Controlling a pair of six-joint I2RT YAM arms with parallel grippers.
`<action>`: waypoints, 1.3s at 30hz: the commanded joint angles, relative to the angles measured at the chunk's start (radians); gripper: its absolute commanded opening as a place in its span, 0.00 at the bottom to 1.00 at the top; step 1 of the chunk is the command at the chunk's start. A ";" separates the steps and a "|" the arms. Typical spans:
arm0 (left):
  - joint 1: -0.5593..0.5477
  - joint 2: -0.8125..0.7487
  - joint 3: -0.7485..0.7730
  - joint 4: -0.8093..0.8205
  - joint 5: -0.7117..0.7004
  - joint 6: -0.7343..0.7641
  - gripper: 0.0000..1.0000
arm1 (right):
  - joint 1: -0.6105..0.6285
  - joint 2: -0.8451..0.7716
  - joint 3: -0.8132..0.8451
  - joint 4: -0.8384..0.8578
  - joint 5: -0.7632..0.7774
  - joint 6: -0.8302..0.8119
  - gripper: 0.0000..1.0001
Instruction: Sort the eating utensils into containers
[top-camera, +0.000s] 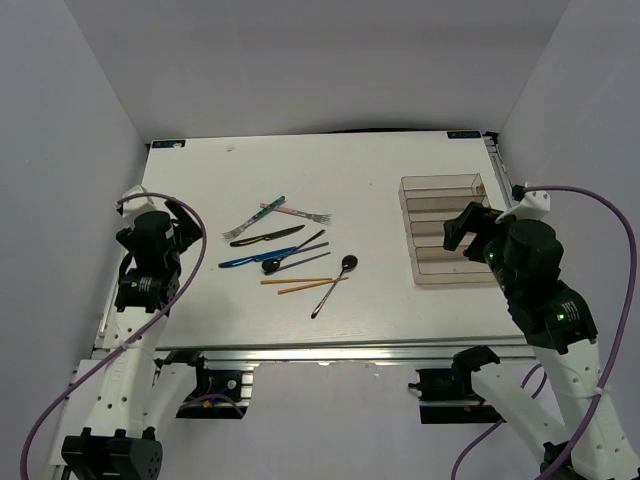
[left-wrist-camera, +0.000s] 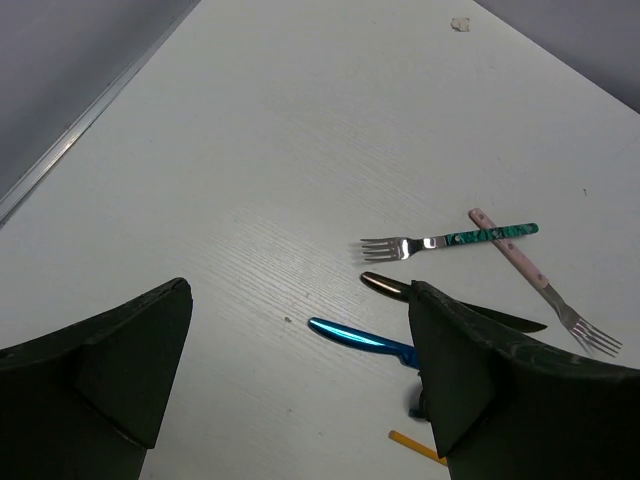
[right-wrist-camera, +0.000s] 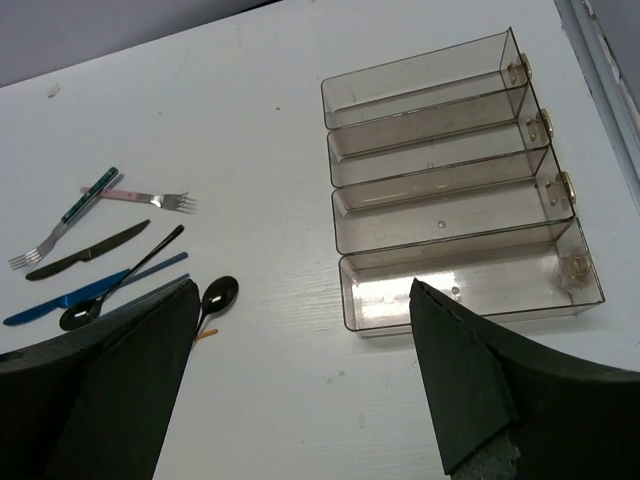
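The black spoon is lying on top of the orange chopsticks (top-camera: 337, 279) and its handle is clear, so the robot's left gripper should now go toward the spoon's handle (top-camera: 326, 297) until the gripper's fingers close there.
The eating utensils lie loose mid-table: a teal-handled fork (top-camera: 255, 218), a pink-handled fork (top-camera: 300, 213), a black knife (top-camera: 266, 237), a blue knife (top-camera: 245, 260), two black spoons (top-camera: 335, 282) and orange and blue chopsticks (top-camera: 300, 283). The containers (top-camera: 445, 268), a clear brownish tray with several long compartments, stand empty at the right. My left gripper (top-camera: 160, 205) hovers open left of the pile, the blue knife (left-wrist-camera: 360, 338) and teal fork (left-wrist-camera: 450, 240) ahead of it. Open as well, my right gripper (right-wrist-camera: 305, 290) hangs by the tray's near end (right-wrist-camera: 345, 300), a spoon (right-wrist-camera: 218, 296) to its left.
White walls close in the table on three sides. A metal rail (right-wrist-camera: 600, 40) runs along the right edge beyond the tray. A small scrap (left-wrist-camera: 460, 24) lies near the far edge.
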 joint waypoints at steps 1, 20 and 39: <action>0.000 -0.036 0.037 0.030 0.002 0.028 0.98 | -0.001 0.016 0.023 -0.011 0.015 -0.003 0.89; -0.459 0.313 0.217 -0.057 0.233 0.143 0.98 | -0.001 0.163 -0.029 -0.033 -0.196 -0.083 0.89; -0.922 0.930 0.338 0.128 0.091 -0.021 0.48 | 0.001 0.177 -0.057 -0.050 -0.259 -0.119 0.89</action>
